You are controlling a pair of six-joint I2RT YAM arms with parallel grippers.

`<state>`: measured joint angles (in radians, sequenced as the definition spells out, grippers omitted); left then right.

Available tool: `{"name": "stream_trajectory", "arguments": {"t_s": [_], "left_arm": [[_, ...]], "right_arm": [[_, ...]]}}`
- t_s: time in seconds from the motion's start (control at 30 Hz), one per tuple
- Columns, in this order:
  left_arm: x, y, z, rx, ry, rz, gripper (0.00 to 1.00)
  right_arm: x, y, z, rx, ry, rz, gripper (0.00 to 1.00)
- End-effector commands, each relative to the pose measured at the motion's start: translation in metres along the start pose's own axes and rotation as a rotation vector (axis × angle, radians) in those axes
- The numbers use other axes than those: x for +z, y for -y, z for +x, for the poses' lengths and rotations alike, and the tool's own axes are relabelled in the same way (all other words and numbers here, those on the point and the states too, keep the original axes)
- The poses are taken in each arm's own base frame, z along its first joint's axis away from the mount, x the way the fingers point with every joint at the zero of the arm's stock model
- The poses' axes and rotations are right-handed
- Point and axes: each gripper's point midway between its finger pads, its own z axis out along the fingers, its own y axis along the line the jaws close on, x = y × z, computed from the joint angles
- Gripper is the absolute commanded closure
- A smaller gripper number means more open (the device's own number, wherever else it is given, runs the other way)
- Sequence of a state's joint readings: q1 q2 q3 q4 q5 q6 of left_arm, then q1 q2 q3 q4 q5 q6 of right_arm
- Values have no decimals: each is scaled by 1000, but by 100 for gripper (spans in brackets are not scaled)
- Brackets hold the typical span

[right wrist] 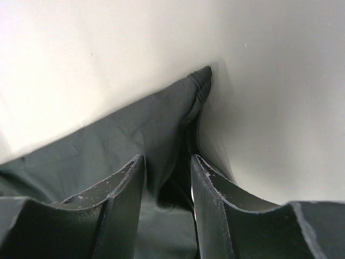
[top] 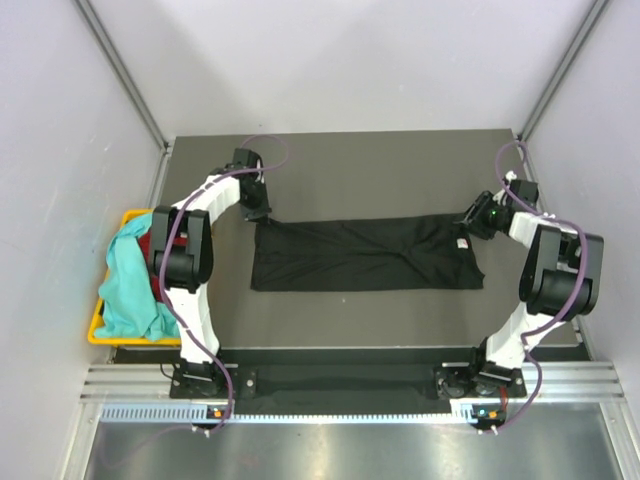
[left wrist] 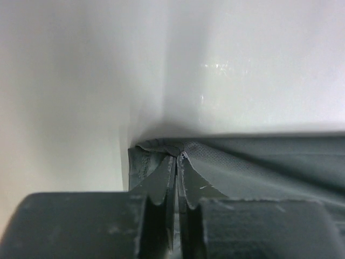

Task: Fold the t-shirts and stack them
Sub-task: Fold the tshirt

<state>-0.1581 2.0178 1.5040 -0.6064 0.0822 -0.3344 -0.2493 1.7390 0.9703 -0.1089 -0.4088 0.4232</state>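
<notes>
A slanting crease [top: 398, 245] bunches up the middle of the black t-shirt. I should open my left gripper and move my right gripper in to straighten the crease [top: 412, 252].
A black t-shirt [top: 365, 255] lies folded into a long band across the middle of the table, with a small white neck label [top: 463, 243] near its right end. My left gripper [top: 258, 212] is at the band's far left corner. In the left wrist view the left gripper [left wrist: 178, 156] is shut, its jaws pressed together on the edge of the black t-shirt [left wrist: 259, 162]. My right gripper [top: 470, 222] is at the far right corner. In the right wrist view it [right wrist: 167, 159] stands open, its jaws straddling a raised fold of the black t-shirt [right wrist: 135, 129].
A yellow basket [top: 100, 325] sits on the table, at its left edge, holding a teal t-shirt [top: 130, 285] with a bit of red cloth [top: 147, 245] beside it. Grey walls close in on both sides. A metal rail runs along the near edge.
</notes>
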Motion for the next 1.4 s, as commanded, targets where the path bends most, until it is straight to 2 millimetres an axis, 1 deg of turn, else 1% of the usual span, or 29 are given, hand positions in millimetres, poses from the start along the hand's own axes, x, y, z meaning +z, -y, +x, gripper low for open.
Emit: {"name": "stream_trajectory", "arguments": {"t_s": [0.0,0.1,0.17,0.2,0.23,0.3,0.33,0.37,0.4,0.47,0.53,0.57,0.6,0.67,0.77,0.87,0.93,1.0,1.03,1.1,1.13,1.17,1.2,1.23,1.3,1.33,1.37], "left_arm": [[-1,7,-16,14,37,19,98],[1,5,-17,13,39,6,100],[2,3,-16,10,37,-4,100],[2,2,-17,10,40,-8,100],[3,1,-17,10,39,-13,100],[3,-3,-19,3,45,-41,100],[3,-6,-20,-8,51,-55,100],[2,-7,-20,-13,53,-60,100],[2,-13,-23,-18,70,-98,100],[1,-15,-26,-25,82,-108,100],[2,-17,-28,-26,91,-120,100],[2,-17,-29,-24,93,-121,100],[3,-17,-30,-21,93,-122,100],[5,-17,-30,-20,91,-124,100],[8,-17,-31,-19,90,-119,100],[11,-19,-30,-18,85,-136,100],[13,-23,-29,-12,76,-152,100],[12,-25,-33,-3,82,-168,99],[12,-26,-34,0,84,-179,97],[8,-29,-39,1,89,-201,88],[3,-27,-45,-1,103,-202,82],[1,-28,-45,-2,100,-206,72],[-3,-25,-47,-4,106,-201,69],[-13,-21,-52,-5,128,-189,66],[-26,-15,-57,0,156,-169,58],[-40,-7,-61,9,183,-148,57],[-46,-3,-61,11,191,-135,57]], "right_arm": [[4,-23,-23,-48,65,-96,59],[6,-22,-22,-46,61,-97,60],[9,-19,-21,-38,52,-92,67],[10,-21,-25,-48,72,-101,71],[11,-20,-26,-47,75,-98,81],[13,-19,-29,-51,89,-92,93],[14,-16,-29,-49,92,-84,100],[14,-14,-29,-45,97,-77,100],[14,-14,-36,-51,127,-86,100],[14,-10,-33,-29,142,-85,100],[10,-9,-41,-20,193,-89,100],[10,-5,-37,-8,199,-80,100],[8,-3,-39,1,216,-73,100],[6,-7,-40,9,251,-100,100],[6,-7,-40,20,260,-107,100],[12,-3,-37,31,235,-96,100],[15,-3,-40,41,232,-96,100],[15,-4,-40,39,227,-94,99],[14,-6,-46,31,236,-94,99],[14,-4,-46,39,221,-70,97],[12,-5,-51,34,226,-66,93],[12,-4,-53,37,225,-53,90],[10,-2,-49,43,203,-36,84],[8,-4,-52,42,197,-27,81],[3,6,-55,50,191,69,74],[-5,11,-46,55,133,137,68],[-11,20,-47,56,137,211,66]]}}
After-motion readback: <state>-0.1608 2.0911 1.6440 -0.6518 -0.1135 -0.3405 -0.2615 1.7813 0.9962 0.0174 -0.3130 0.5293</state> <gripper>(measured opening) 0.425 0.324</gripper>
